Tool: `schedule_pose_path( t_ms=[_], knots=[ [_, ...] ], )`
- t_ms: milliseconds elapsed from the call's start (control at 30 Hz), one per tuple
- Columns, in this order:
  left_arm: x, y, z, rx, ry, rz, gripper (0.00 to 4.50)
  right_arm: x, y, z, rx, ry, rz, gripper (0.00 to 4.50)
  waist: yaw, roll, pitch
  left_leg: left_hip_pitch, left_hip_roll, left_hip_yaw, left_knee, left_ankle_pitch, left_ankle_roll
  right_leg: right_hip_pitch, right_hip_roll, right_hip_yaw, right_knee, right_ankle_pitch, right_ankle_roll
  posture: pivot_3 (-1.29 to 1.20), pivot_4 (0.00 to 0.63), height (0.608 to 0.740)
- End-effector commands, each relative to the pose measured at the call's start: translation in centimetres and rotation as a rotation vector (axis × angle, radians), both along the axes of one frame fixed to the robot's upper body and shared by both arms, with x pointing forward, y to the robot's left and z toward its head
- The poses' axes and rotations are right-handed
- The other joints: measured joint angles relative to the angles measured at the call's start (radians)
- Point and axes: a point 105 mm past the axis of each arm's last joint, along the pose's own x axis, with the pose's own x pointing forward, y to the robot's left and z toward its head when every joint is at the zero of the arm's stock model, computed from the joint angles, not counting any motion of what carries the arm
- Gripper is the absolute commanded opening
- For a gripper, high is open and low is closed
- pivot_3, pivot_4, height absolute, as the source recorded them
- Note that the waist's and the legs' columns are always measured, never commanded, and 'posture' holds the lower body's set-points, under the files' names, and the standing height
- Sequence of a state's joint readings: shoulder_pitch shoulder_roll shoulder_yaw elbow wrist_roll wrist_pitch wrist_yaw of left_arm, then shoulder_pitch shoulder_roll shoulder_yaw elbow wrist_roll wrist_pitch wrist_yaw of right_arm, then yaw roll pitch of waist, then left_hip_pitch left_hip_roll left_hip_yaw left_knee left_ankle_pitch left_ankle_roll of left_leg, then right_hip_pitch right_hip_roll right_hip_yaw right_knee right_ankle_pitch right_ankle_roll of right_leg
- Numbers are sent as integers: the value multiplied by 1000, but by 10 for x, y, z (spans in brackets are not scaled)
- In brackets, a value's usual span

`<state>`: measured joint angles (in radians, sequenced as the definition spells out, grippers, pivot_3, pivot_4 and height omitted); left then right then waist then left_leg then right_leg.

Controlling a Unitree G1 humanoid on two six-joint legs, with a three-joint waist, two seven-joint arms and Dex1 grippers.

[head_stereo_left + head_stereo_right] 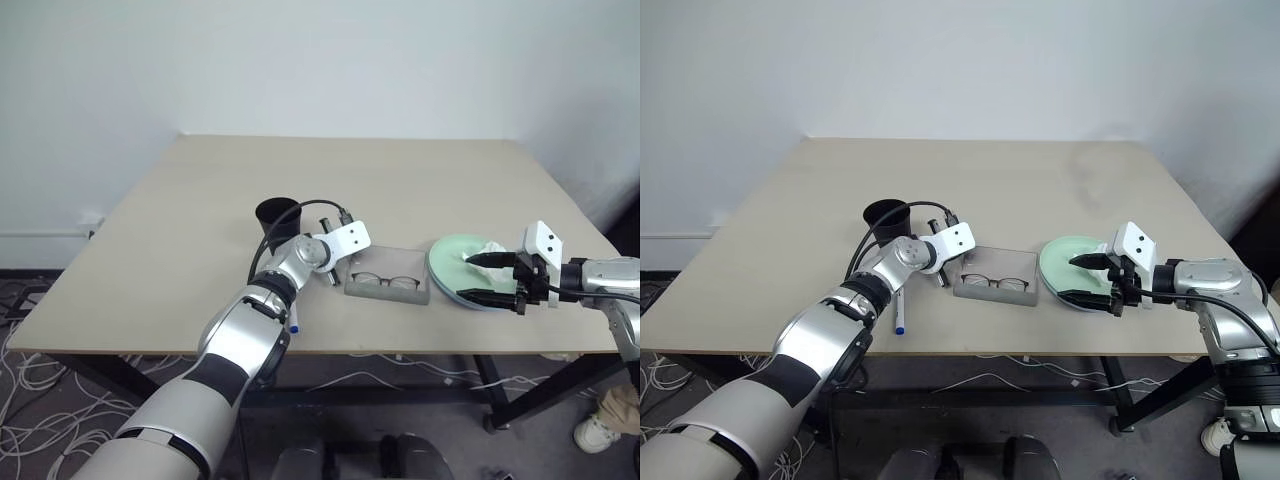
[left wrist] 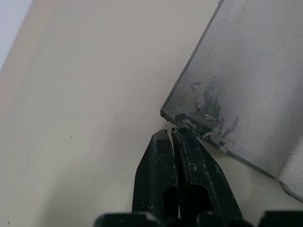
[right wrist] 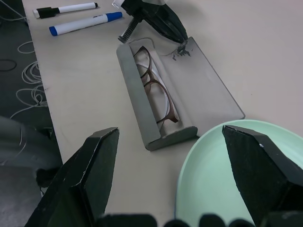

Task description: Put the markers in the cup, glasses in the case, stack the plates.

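My left gripper's fingers are closed outside the case lid's corner (image 2: 171, 112). I need to move back, open them, and then fold the lid over from its far edge (image 1: 402, 249).
The grey case (image 3: 142, 101) lies open near the table's front edge, with the dark-framed glasses (image 3: 154, 87) in its tray and its lid (image 3: 208, 82) flat on the table. My left gripper (image 2: 170, 135) is shut with nothing in it, its tips at a corner of that lid. Both markers, black-capped (image 3: 66, 9) and blue-capped (image 3: 85, 23), lie on the table beside my left arm. The black cup (image 1: 277, 213) stands upright behind that arm. The mint plate (image 1: 450, 262) rests on a blue plate (image 1: 480, 298). My right gripper (image 1: 495, 276) hangs open at their near edge.
A crumpled white tissue (image 1: 491, 247) lies on the mint plate. The tan table (image 1: 400, 180) stretches bare behind the objects, with a white wall beyond. Cables lie on the floor at the left.
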<state>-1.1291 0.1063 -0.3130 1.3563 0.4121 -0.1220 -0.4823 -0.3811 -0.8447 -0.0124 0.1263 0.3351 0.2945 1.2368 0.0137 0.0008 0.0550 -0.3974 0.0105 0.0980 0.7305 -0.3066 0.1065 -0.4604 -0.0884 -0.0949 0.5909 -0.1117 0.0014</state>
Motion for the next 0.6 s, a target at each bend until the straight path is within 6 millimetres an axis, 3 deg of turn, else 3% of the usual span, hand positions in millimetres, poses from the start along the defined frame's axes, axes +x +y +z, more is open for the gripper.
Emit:
schedule_pose_path(
  t_ms=[33, 600],
  knots=[
    [3, -5, 15, -48, -30, -35, 20, 1, 3, 13, 9, -56, 12, 3789, 0, 0, 0, 0, 0, 0, 0, 0, 0, 0, 0, 0, 0, 0, 0, 0, 0, 740],
    [-9, 7, 30, -93, 29, -225, 20, 6, 3, 14, 6, -66, 15, 3789, 0, 0, 0, 0, 0, 0, 0, 0, 0, 0, 0, 0, 0, 0, -1, 0, 0, 740]
  ],
)
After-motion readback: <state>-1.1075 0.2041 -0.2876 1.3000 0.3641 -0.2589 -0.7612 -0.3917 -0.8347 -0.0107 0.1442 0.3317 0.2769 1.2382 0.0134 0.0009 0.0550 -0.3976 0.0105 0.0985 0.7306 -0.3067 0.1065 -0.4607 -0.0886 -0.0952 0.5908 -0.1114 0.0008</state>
